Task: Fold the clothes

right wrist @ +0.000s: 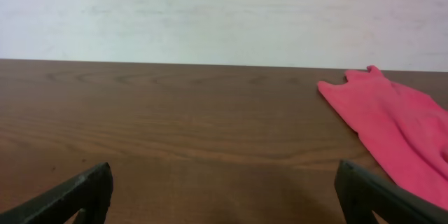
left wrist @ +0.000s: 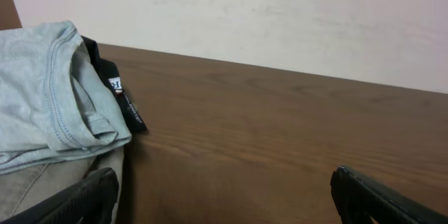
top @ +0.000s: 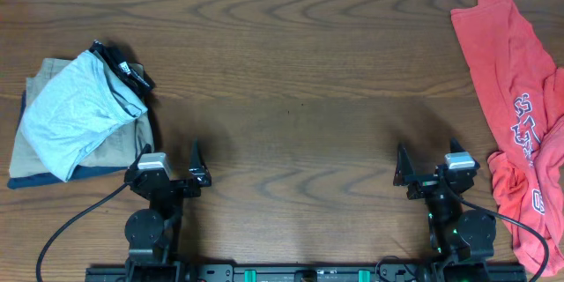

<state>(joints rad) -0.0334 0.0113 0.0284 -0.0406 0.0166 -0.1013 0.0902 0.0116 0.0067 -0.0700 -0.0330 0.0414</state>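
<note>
The coral-red T-shirt (top: 518, 97) is lying crumpled at the edge of the table, a long way from my left gripper. Next, my right gripper pulls the T-shirt to the middle (top: 308, 123) first.
The coral-red T-shirt (top: 520, 106) lies crumpled along the table's right edge, with white lettering showing near its lower part. Part of it shows at the right of the right wrist view (right wrist: 392, 129). My right gripper (top: 432, 169) is open and empty near the front edge, just left of the shirt's lower end; its fingertips frame bare wood in the right wrist view (right wrist: 224, 196). My left gripper (top: 170, 172) is open and empty at the front left; in the left wrist view (left wrist: 224, 196) its fingers frame bare wood.
A stack of folded garments sits at the left: light grey one (top: 75, 115) on top, tan (top: 115, 150) and navy (top: 53, 179) beneath, a black tag (top: 128, 69) at the back. The grey garment (left wrist: 42, 98) fills the left wrist view's left side. Wooden table (top: 291, 97).
</note>
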